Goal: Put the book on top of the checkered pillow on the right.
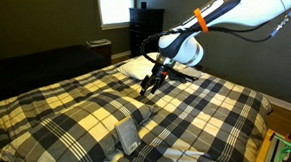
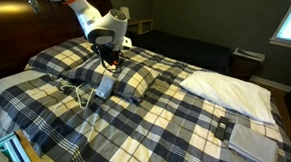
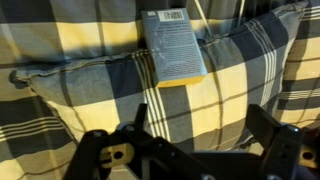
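I should come in low, tilt my gripper and grab the book's near end [image 3: 182, 79], because the book's broad cover [image 3: 175, 46] faces my gripper from the checkered pillow.
The grey-blue book [image 3: 172, 45] leans against a checkered pillow [image 3: 90, 75], with a pale barcode patch at its far end. It also shows in both exterior views [image 1: 129, 139] [image 2: 105, 87], leaning against that pillow [image 1: 148, 119] [image 2: 130, 82]. My gripper [image 3: 200, 130] is open and empty. It hovers above the pillow, a little back from the book and not touching it. In both exterior views the gripper [image 1: 149, 86] [image 2: 109, 57] hangs over the bed.
A white pillow [image 1: 135, 67] [image 2: 230, 90] lies at the edge of the bed. A pale grey flat item [image 2: 252, 142] lies on the checkered blanket near a corner. A white clothes hanger lies beside the book. A dark dresser [image 1: 148, 31] stands by the wall.
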